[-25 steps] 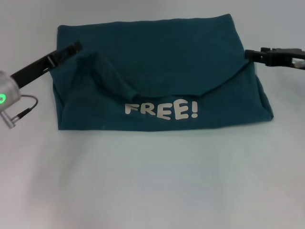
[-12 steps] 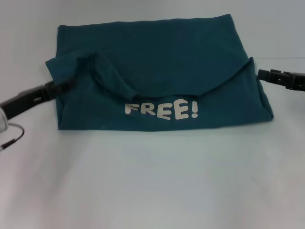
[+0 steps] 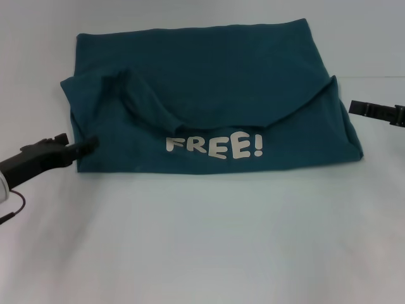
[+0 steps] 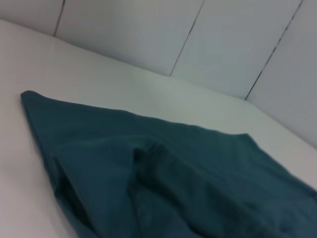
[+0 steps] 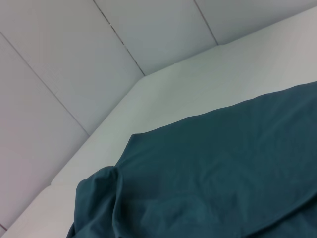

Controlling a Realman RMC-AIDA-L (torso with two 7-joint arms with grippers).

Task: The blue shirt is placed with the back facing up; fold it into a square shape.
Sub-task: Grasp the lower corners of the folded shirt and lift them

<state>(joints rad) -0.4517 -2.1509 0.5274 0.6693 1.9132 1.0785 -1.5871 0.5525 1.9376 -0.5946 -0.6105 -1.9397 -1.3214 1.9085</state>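
The shirt's near corner (image 3: 82, 166) is flat and away from the bunched fold (image 3: 126, 94), so my left gripper should go on down toward that corner before it closes there.
The blue shirt (image 3: 215, 82) lies folded into a wide band at the far middle of the white table. White "FREE!" lettering (image 3: 214, 146) shows on its near strip. A folded-over flap curves across the band just above the lettering, with a bunched ridge (image 3: 142, 101) on the left. My left gripper (image 3: 88, 144) is low at the shirt's near left corner, its tip at the cloth edge. My right gripper (image 3: 354, 107) hovers just off the shirt's right edge, apart from it. The left wrist view shows the shirt (image 4: 173, 173) from close up, and so does the right wrist view (image 5: 223, 173).
The shirt rests on a white table (image 3: 202, 240), with bare surface in front of it. Pale panelled walls (image 5: 74, 59) rise behind the table's far edge in the wrist views.
The left gripper came down from the shirt's far left corner to its near left corner, leaving a cloth corner sticking out at the left. The right gripper drew back rightward and toward the front.
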